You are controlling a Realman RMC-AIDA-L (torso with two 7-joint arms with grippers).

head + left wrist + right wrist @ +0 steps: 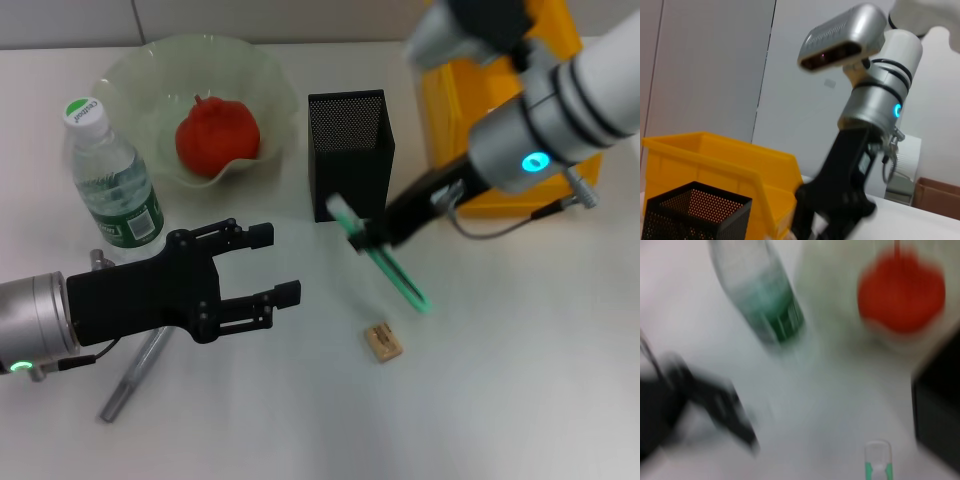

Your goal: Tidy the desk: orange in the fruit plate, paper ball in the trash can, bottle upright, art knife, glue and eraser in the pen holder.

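The glue (405, 282) tilts across in front of the pen holder, so my right gripper should first lift it and turn it upright over the pen holder's opening (347, 122).
My right gripper (372, 236) is shut on the glue (395, 270), a slim green stick with a white cap, held tilted just in front of the black mesh pen holder (350, 150). The tan eraser (382, 341) lies on the table below it. My left gripper (275, 264) hovers open and holds nothing, left of the glue. A grey pen-shaped art knife (135, 375) lies partly under the left arm. The orange (217, 136) sits in the pale-green fruit plate (130, 80). The bottle (110, 180) stands upright. The yellow trash can (500, 110) is behind the right arm. The paper ball is out of view.
In the left wrist view the right arm's gripper (832, 215) is beside the trash can (715, 160) and the pen holder (695, 210). The right wrist view is blurred, showing the bottle (770, 305), the orange (901, 292) and the glue's cap (877, 460).
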